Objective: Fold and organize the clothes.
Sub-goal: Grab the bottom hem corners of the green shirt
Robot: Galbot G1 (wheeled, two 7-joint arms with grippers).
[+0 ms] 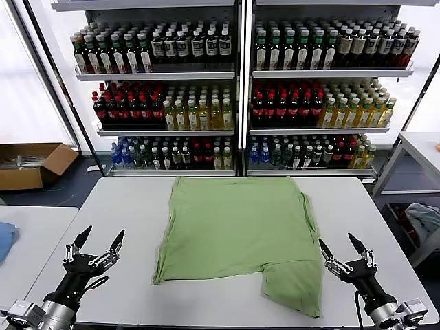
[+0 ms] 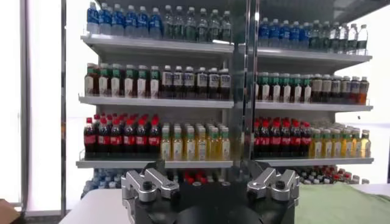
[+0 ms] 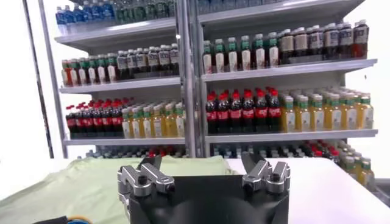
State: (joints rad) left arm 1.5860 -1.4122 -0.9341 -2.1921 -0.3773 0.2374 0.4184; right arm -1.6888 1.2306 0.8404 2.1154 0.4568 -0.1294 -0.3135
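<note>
I expect the sleeve flap [image 1: 294,287] to stick out at the back when I fold the light green shirt's front edge [image 1: 216,277] over, because the flap reaches past that edge.
The light green shirt [image 1: 237,230] lies flat on the grey table [image 1: 124,206], partly folded, with one sleeve flap hanging toward the front right. No collar or print shows. My left gripper [image 1: 100,241] is open and empty at the table's front left, well clear of the shirt. My right gripper [image 1: 341,245] is open and empty at the front right, just right of the shirt's front corner. The shirt shows as a green strip in the right wrist view [image 3: 79,182] and at the edge of the left wrist view [image 2: 341,204].
Shelves of drink bottles [image 1: 240,89] stand behind the table. A cardboard box [image 1: 31,165] sits on the floor at far left. A blue cloth [image 1: 5,240] lies on a side table at left. A white table [image 1: 419,148] and grey-blue cloth [image 1: 425,220] are at right.
</note>
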